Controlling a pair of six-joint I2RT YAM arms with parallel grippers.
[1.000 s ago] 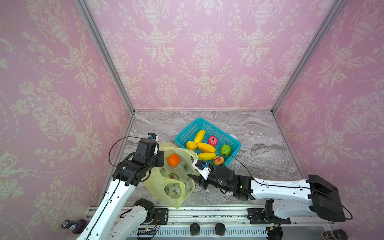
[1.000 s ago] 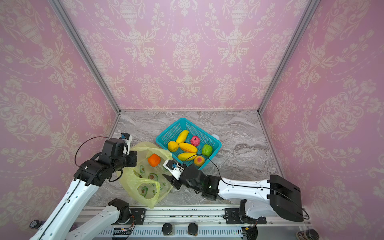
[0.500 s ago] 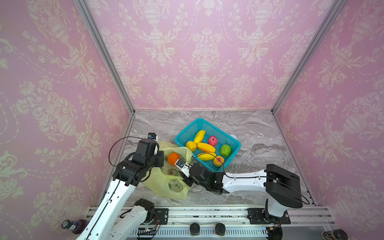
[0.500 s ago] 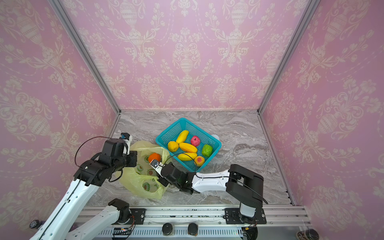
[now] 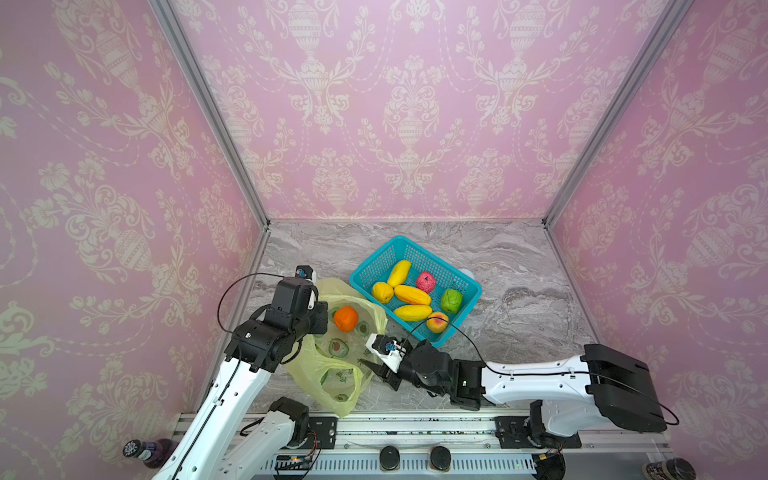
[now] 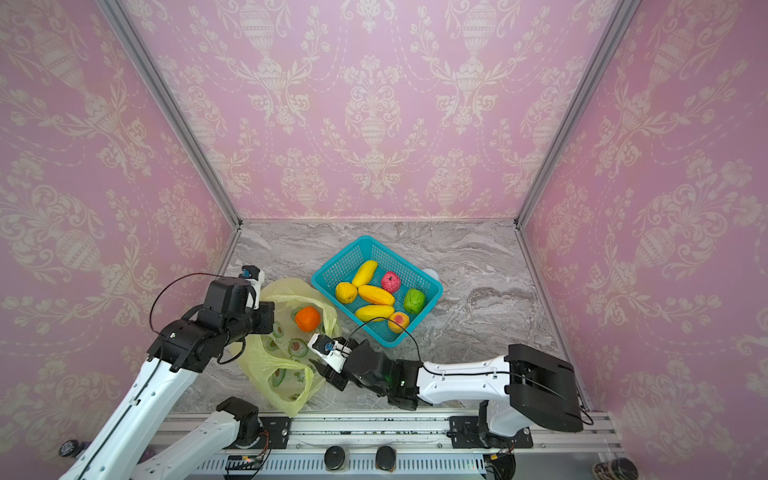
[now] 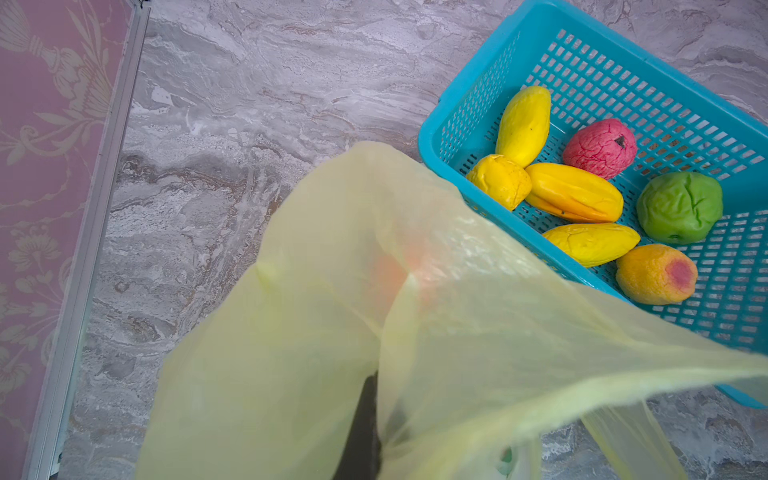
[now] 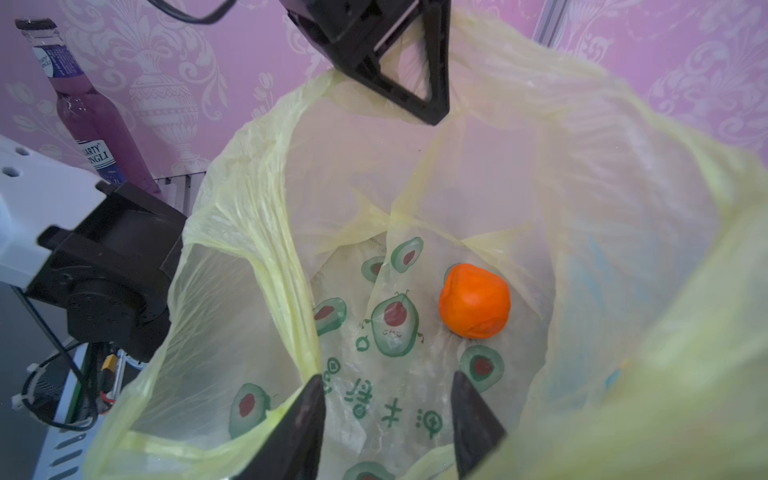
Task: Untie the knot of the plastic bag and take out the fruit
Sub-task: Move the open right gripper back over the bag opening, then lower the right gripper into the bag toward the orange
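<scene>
The bag's rim (image 5: 382,321) hangs close to the robot's right gripper, so the robot should push that rim toward the basket before it reaches in for the orange fruit (image 5: 345,319).
The plastic bag (image 5: 332,374) (image 6: 286,374) lies open at the front left, pale yellow with green avocado prints. My left gripper (image 8: 432,112) (image 7: 370,432) is shut on the bag's rim and holds it up. One orange fruit (image 5: 345,319) (image 6: 308,319) (image 8: 474,301) rests inside the bag. My right gripper (image 8: 386,380) (image 5: 374,361) (image 6: 322,359) stands open at the bag's mouth, nothing between its fingers, a short way from the orange fruit. More fruit (image 5: 411,294) (image 7: 573,199) lies in the basket. The knot is out of view.
The teal basket (image 5: 374,257) (image 6: 332,270) (image 7: 457,104) stands just right of the bag, with a small white thing (image 5: 466,273) behind it. A purple bottle (image 8: 83,104) (image 5: 143,451) stands beyond the front left rail. The left wall rail (image 7: 95,208) runs close to the bag.
My right gripper pushed left into the bag's mouth, then drew back a little toward the front. The left gripper has kept its hold and place; the orange fruit has stayed put.
</scene>
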